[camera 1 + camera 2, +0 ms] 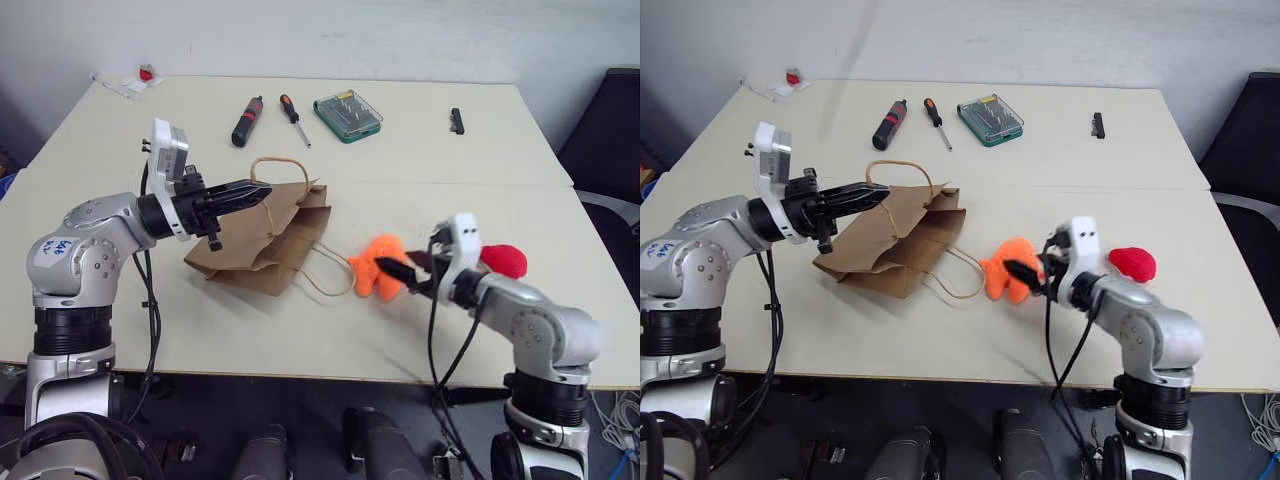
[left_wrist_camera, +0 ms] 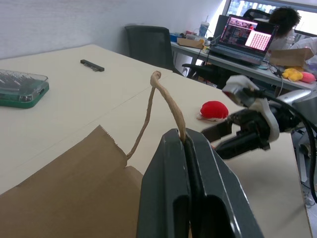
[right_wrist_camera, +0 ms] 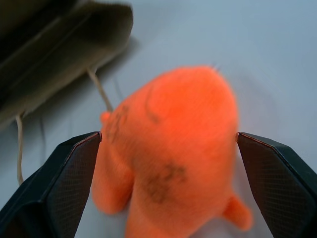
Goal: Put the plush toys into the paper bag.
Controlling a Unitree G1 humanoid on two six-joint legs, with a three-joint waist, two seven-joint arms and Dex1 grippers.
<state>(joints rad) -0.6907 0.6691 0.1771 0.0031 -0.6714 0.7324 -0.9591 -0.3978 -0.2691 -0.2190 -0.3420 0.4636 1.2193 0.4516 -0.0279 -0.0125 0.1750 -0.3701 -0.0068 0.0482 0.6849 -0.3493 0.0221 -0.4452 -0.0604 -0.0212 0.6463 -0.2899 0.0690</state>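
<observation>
The paper bag [image 1: 262,250] will swing upright when I lift it by both loop handles, because the other loop handle [image 1: 345,278] lies loose at the paper bag's lower rim.
The brown paper bag [image 1: 262,243] lies on the table left of centre, its mouth end raised. My left gripper [image 1: 260,190] is shut on one of the bag's tan loop handles [image 2: 166,96] and holds it up. The orange plush toy [image 1: 378,266] rests on the table just right of the bag. My right gripper [image 3: 168,136] is open, with one finger on each side of the orange toy [image 3: 171,148]. The red plush toy [image 1: 503,260] lies on the table to the right of that gripper.
At the back of the table lie a black-handled screwdriver [image 1: 247,121], a thin orange-handled screwdriver [image 1: 294,118], a green bit case [image 1: 347,115] and a small black piece [image 1: 456,121]. A red-and-white scrap [image 1: 146,76] sits at the far left corner. A dark chair [image 1: 612,130] stands to the right.
</observation>
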